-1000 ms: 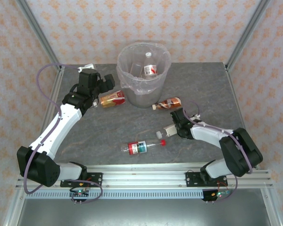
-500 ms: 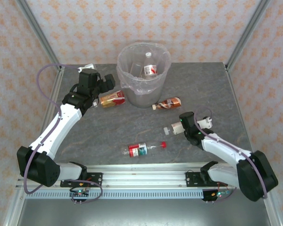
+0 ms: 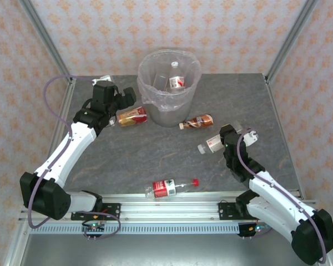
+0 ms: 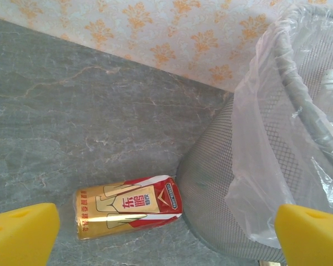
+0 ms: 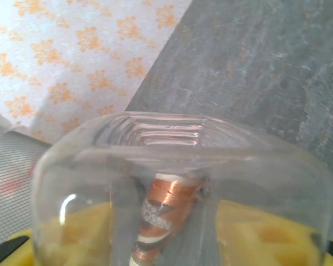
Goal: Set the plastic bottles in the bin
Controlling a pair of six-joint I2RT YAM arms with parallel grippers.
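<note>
I should keep moving my open left gripper toward the bottle's red label [image 3: 164, 188] until it closes there, as the red-capped bottle [image 3: 182, 185] lies clear of the bin and other bottles.
The bin [image 3: 155, 97] stands at the back middle, lined with a clear bag, with bottles [image 3: 176, 82] inside. My right gripper [image 3: 218, 144] is shut on a clear, white-capped bottle [image 3: 208, 147], held off the table; in the right wrist view this bottle [image 5: 177, 166] sits between the yellow pads [image 5: 266, 233] of the right gripper [image 5: 175, 235]. My left gripper [image 3: 124, 100] hangs open above a gold-and-red bottle [image 3: 132, 116] lying against the bin. From the left wrist, that bottle [image 4: 127, 206] lies against the bin [image 4: 238, 183], ahead of the open left gripper [image 4: 166, 238].
A brown-labelled bottle [image 3: 197, 121] lies just right of the bin. A red-labelled, red-capped bottle [image 3: 170, 187] lies near the front edge by the rail [image 3: 166, 200]. Aluminium frame posts and patterned walls enclose the grey table [image 3: 127, 155].
My right gripper closed on the white-capped bottle and carried it up and to the right. The red-capped bottle rolled toward the front edge. The left arm stayed still.
</note>
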